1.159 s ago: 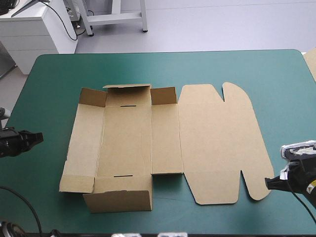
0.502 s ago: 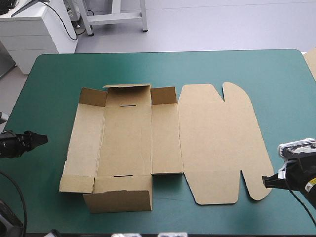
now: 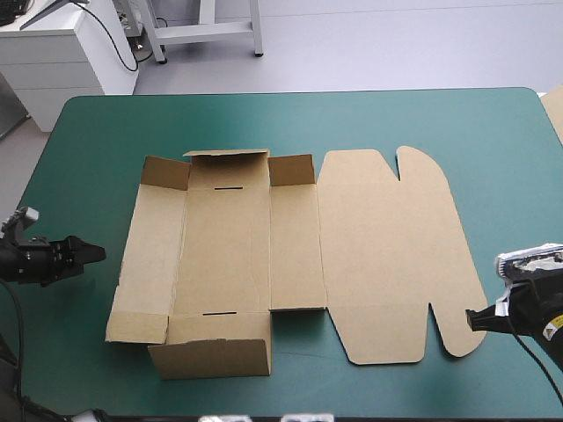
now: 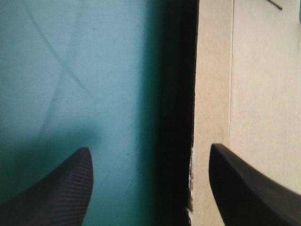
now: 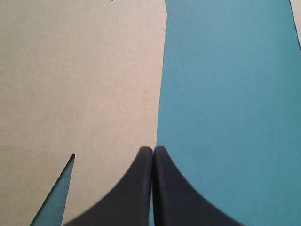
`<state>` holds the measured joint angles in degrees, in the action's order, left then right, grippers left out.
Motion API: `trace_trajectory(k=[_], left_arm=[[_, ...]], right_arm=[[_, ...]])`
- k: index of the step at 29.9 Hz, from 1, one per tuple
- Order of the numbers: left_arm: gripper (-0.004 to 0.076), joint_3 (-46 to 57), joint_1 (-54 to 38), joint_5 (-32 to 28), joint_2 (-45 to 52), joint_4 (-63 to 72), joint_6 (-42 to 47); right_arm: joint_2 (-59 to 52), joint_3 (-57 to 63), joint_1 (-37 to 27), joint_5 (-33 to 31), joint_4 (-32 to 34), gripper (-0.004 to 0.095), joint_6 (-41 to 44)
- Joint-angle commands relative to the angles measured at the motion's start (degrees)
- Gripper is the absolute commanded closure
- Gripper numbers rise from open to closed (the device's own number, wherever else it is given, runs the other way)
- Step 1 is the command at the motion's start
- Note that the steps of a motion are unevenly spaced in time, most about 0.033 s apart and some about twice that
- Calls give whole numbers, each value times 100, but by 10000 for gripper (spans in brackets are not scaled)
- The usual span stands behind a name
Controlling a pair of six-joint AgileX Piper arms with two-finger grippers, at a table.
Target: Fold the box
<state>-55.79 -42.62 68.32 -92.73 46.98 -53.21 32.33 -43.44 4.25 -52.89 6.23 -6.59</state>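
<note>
One long crease (image 3: pixel 320 242) connects the lid (image 3: pixel 391 251) to the box. The lid should swing around with the box, still spread flat, when I turn the box by its edge.
The brown box (image 3: pixel 264 255) lies mostly flat in the middle of the table, its short end flaps partly raised and its lid (image 3: pixel 396 255) spread flat to the right. My left gripper (image 3: pixel 95 253) is low over the cover just left of the box's left wall. It is open. In the left wrist view the left gripper (image 4: pixel 149 150) straddles that wall's edge (image 4: pixel 211 94), one finger over board, the other over cover. My right gripper (image 3: pixel 471 319) is shut at the lid's near right corner. In the right wrist view its tip (image 5: pixel 153 150) sits over the lid's edge (image 5: pixel 80 84), holding nothing.
The teal-green cover (image 3: pixel 396 114) lies bare beyond the box and along the left side. A pale edge of more board (image 3: pixel 555 110) shows at the table's right edge. The near end flap (image 3: pixel 211 356) stands close to the front edge.
My left gripper has moved right toward the box's left wall and gone from shut to open. The right gripper has crept slightly left toward the lid's corner.
</note>
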Motion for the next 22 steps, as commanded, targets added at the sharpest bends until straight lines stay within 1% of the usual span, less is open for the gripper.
trace_trajectory(k=[1, 5, 8, 11, 22], left_arm=[[225, -162, 434, 598, 66, -14, -23], [225, -162, 877, 598, 42, 11, -23], [225, -162, 1107, 598, -29, -108, 11], [225, -149, 1254, 598, -128, -498, 372], [226, 762, 1259, 598, -162, -431, 413]], right_arm=[[9, -143, -38, 368, -9, 924, -45], [9, -143, -38, 430, -12, 924, -53], [9, -143, -38, 464, -167, 924, -145], [9, -143, -38, 469, -217, 924, -199], [9, -143, -38, 507, -260, 924, -199]])
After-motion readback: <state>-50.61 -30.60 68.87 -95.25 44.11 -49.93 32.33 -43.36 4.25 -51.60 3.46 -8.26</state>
